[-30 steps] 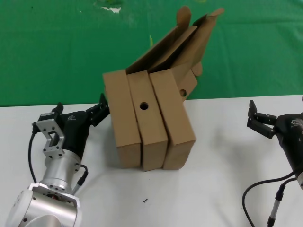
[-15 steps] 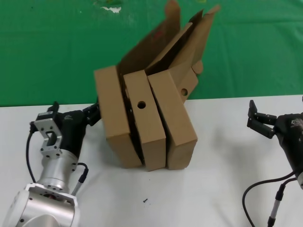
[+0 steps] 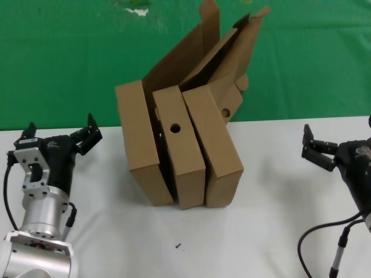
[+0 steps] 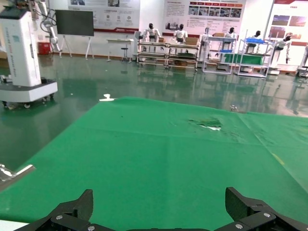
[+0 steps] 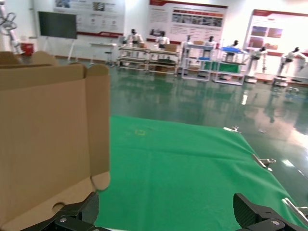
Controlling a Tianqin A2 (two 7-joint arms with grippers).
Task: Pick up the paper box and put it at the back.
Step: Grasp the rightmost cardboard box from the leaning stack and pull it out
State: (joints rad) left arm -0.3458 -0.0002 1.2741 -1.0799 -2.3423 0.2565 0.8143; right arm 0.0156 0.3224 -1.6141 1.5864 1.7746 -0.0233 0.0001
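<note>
The green cloth (image 3: 304,87) is in line with my right gripper, which points past the paper box. The gripper should pull back, turn toward the box and pinch its near end (image 3: 225,190).
Three brown cardboard boxes stand on edge side by side at the line where the white tabletop meets the green cloth (image 3: 64,63), lids open and leaning back. The paper box (image 3: 215,147) is the rightmost, with a plain narrow face and a small hole in its side wall (image 3: 223,113). Its lid fills one side of the right wrist view (image 5: 48,144). My left gripper (image 3: 61,128) is open and empty, left of the boxes and apart from them; its wrist view (image 4: 161,207) shows only green cloth between the fingers. My right gripper (image 3: 306,143) is open and empty, right of the boxes (image 5: 166,209).
The middle box (image 3: 178,147) has a round hole in its narrow face; the left box (image 3: 138,145) is plain and leans left. The green cloth carries a white-yellow smudge (image 3: 134,7). A small dark speck (image 3: 178,245) lies on the white tabletop (image 3: 261,231).
My left gripper has pulled back to the left, away from the left box it was touching. That box tilted left and its lid rose. The right arm has not moved.
</note>
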